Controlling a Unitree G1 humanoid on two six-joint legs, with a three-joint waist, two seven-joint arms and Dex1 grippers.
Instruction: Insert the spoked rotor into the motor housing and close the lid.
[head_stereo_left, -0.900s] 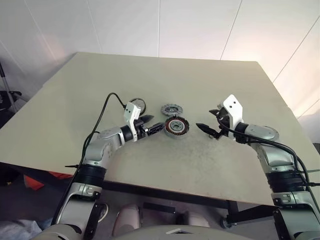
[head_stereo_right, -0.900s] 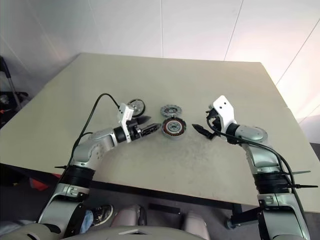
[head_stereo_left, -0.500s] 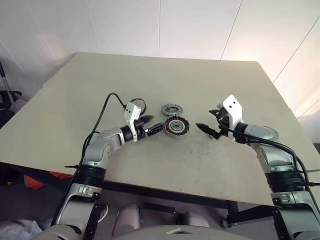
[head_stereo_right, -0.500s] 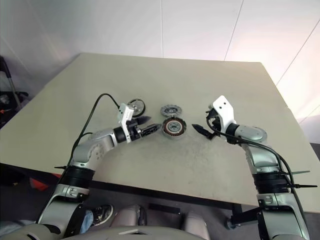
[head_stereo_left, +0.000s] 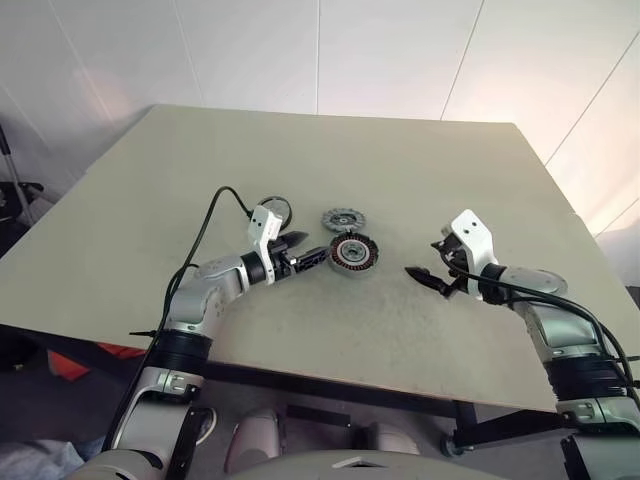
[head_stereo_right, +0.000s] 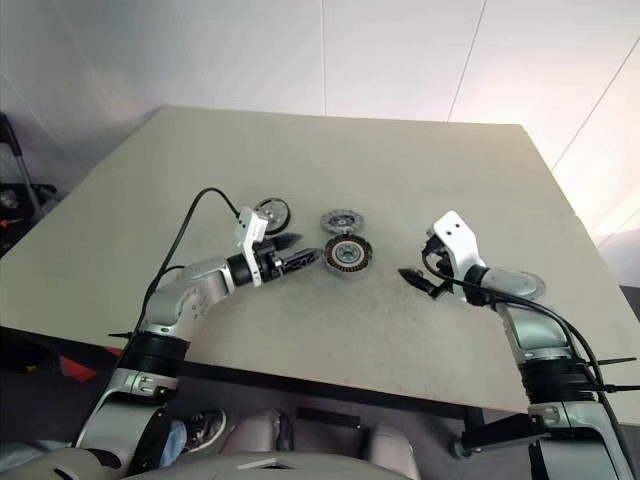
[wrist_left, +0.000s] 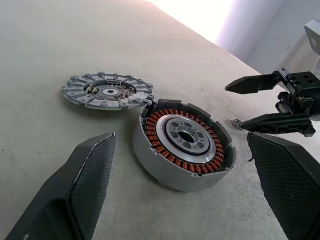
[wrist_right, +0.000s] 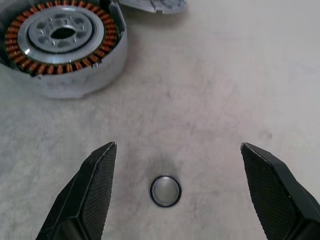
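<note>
I am looking at the grey ribbed disc (head_stereo_left: 344, 219), which sits close against the dark notch in the motor housing's rim (wrist_right: 105, 5). The disc will come along when I move the motor housing.
The motor housing (head_stereo_left: 352, 253), a round cup with copper windings around a silvery hub, sits mid-table. Just behind it lies the lid (head_stereo_left: 343, 219), a flat grey disc with radial ribs (wrist_left: 107, 91). The spoked rotor (head_stereo_right: 272, 213) is a round disc partly hidden behind my left wrist. My left gripper (head_stereo_left: 314, 243) is open, level and close to the housing's left side, with nothing between its fingers. My right gripper (head_stereo_left: 422, 258) is open to the right of the housing and well apart from it. It tilts down over a small metal ring (wrist_right: 165, 190) on the table.
The beige table (head_stereo_left: 330, 150) has open surface behind and on both sides of the parts. Its front edge runs just below both arms. A black cable (head_stereo_left: 205, 225) loops over my left forearm. White walls stand behind the table.
My right gripper has drawn back from the housing, toward the table's near edge and slightly right. The left gripper and all three parts have stayed put.
</note>
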